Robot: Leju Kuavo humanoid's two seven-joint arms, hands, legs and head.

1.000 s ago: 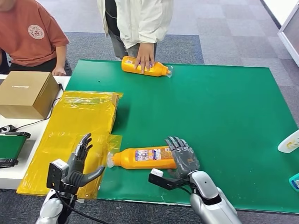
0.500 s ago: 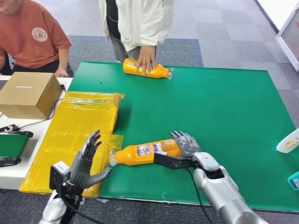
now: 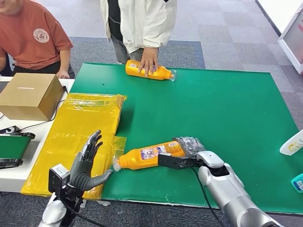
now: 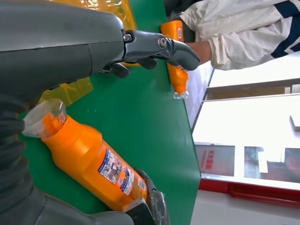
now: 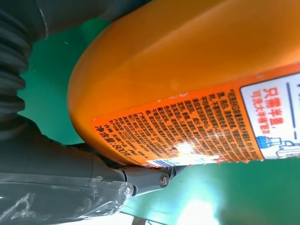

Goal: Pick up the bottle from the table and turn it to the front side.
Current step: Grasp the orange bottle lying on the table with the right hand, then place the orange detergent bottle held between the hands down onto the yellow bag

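The orange bottle [image 3: 134, 159] will show its big front logo when the robot turns it, because the label with small print [image 3: 153, 152] and a barcode is facing up.
An orange bottle [image 3: 150, 155] with a clear cap lies on its side near the front of the green mat [image 3: 221, 113], cap end pointing left and its base end raised a little. My right hand [image 3: 187, 149] grips its base end; the right wrist view has the orange bottle [image 5: 198, 89] pressed close against the thumb. My left hand [image 3: 85, 163] is held up with fingers spread, just left of the cap, over the yellow bag [image 3: 75, 132]. In the left wrist view the bottle [image 4: 95, 164] lies below my left hand's fingers [image 4: 155, 47], apart from them.
A second orange bottle [image 3: 148, 71] lies at the mat's far edge under a person's hand [image 3: 148, 61]. Another person sits at far left behind a cardboard box [image 3: 30, 94]. A white bottle [image 3: 293, 144] and a teal object [image 3: 298, 183] sit at the right edge.
My right hand has closed around the bottle's base and tilted it, base end up and slightly away. My left hand rose a little and stayed spread.
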